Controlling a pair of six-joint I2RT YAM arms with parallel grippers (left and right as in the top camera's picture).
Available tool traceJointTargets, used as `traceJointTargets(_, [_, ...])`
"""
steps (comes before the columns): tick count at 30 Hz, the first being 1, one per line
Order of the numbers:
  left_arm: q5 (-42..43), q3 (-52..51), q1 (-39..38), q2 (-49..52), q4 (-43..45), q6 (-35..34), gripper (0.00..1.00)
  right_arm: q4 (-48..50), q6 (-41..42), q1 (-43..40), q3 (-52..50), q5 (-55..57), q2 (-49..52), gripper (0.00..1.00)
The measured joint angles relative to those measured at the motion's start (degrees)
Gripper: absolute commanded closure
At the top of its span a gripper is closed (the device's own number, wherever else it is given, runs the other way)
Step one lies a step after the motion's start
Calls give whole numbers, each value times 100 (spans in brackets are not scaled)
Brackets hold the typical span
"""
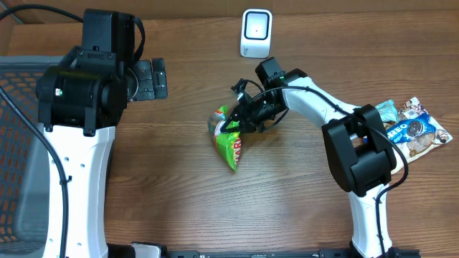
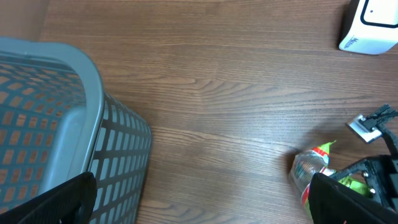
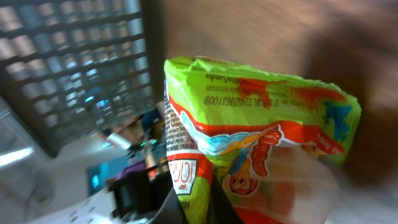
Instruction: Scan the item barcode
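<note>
The snack bag is folded where my right gripper pinches it between its two ends, and its barcode is hidden. Next, my right gripper puts the bag down flat on the wood before scanning.
The item is a green and red snack bag, held just above the table's middle. My right gripper is shut on the bag's upper edge. In the right wrist view the bag covers the middle and lower part of the frame, and its edge is pinched between the dark fingers of my right gripper. I cannot make out a barcode on it. The white scanner stands at the back, well apart from the bag. At the left, my left gripper is open and holds nothing; in its own view the left gripper hangs over bare wood, with the bag to its right.
A grey mesh basket stands at the table's left edge, close under the left arm. An Oreo pack and a teal packet lie at the right edge. The scanner shows at the top right of the left wrist view.
</note>
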Motion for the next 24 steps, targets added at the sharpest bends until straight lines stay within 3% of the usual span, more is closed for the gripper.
traceJointTargets(8, [0,0,0,0,0,0,0,-264,557,-546,2,1270,0,96])
traceJointTargets(12, [0,0,0,0,0,0,0,-262,562,-769,2,946,0,96])
traceJointTargets(17, [0,0,0,0,0,0,0,-256,369,-605,2,-284,0,96])
traceJointTargets(24, [0,0,0,0,0,0,0,-258,15,-387,7,-782,0,96])
